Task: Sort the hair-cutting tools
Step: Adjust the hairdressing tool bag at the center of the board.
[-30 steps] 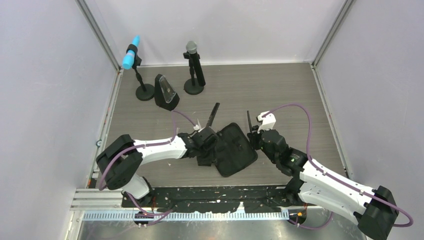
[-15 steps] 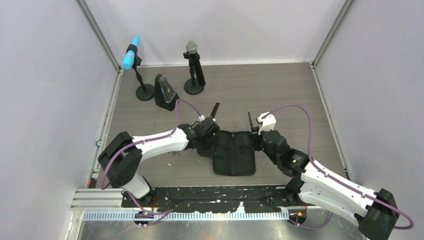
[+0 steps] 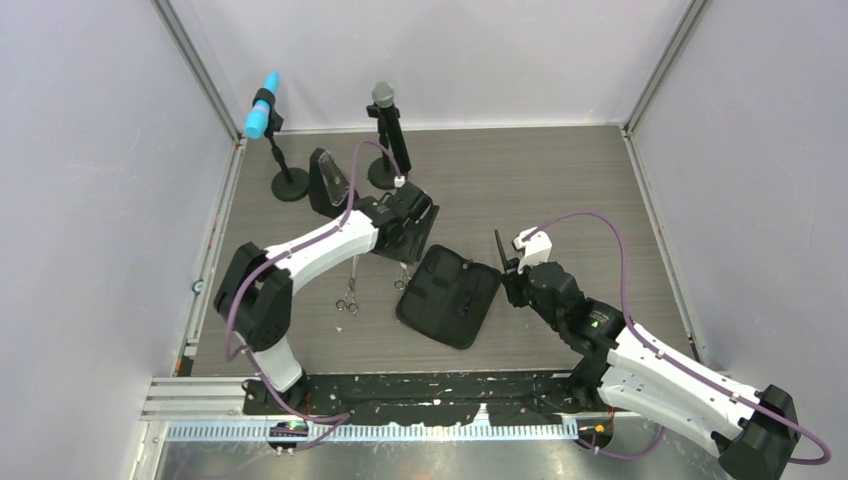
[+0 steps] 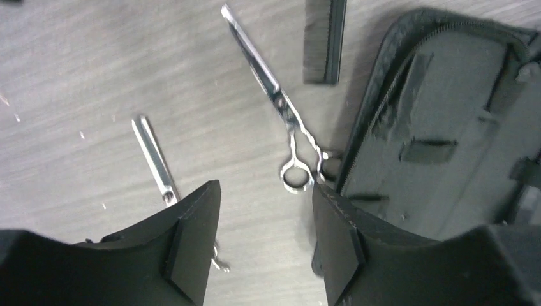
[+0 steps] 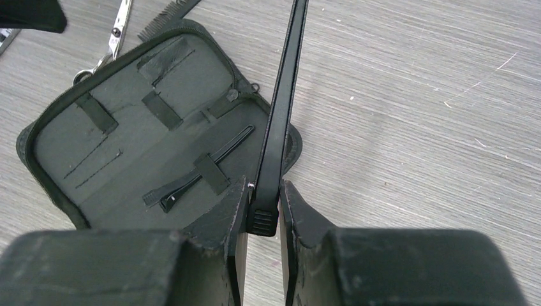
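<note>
The open black pouch is lying at a slant. Next, my left gripper will take its corner next to the silver scissors and help turn the pouch straight before the hair clip goes in.
My left gripper hangs open over bare table with nothing between its fingers; in the top view the left gripper is behind the open black pouch. Two silver scissors lie on the wood just ahead of it, beside the pouch's left edge. The black comb lies beyond them. My right gripper is shut on a thin black hair clip that sticks forward past the pouch's right edge. A second hair clip sits under a strap inside the pouch.
Two microphones on round black bases stand at the back left, with a dark wedge-shaped stand between them. Pale walls close in the table on three sides.
The left gripper closed on the pouch's left edge, swung it round, then opened and pulled back toward the rear. The pouch now lies tilted and both scissors are uncovered. The right gripper kept its clip.
</note>
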`<state>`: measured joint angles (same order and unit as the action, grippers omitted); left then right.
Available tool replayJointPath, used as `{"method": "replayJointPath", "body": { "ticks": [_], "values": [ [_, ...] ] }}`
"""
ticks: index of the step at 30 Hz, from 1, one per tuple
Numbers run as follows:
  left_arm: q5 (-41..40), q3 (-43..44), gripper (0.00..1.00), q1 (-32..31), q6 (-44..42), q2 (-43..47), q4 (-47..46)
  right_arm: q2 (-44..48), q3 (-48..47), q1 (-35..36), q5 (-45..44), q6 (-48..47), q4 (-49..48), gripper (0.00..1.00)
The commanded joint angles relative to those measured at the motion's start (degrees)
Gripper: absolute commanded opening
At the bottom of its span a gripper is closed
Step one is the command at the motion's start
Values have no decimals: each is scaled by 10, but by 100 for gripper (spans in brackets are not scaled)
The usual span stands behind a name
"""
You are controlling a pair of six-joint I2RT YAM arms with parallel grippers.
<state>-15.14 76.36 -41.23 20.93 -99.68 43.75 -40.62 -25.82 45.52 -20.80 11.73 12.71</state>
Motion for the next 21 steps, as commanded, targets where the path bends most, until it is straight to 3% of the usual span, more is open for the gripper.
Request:
{"method": "replayJointPath", "body": {
  "ticks": [1,6,9,15,21],
  "values": [
    [10,-67,59,-5,124,128,34,-6,-39,-3,28,-8,28,5],
    [65,-244,65,-29,262,303,-43,-16,-51,-3,51,-1,36,5],
    [83,-302,66,-63,320,350,-78,-18,-49,-3,52,0,31,5],
    [108,-309,65,-108,355,285,-131,-24,-45,-3,53,2,26,5],
    [98,-269,60,-111,328,200,-119,-31,-53,-3,71,-7,41,5]
  ]
}}
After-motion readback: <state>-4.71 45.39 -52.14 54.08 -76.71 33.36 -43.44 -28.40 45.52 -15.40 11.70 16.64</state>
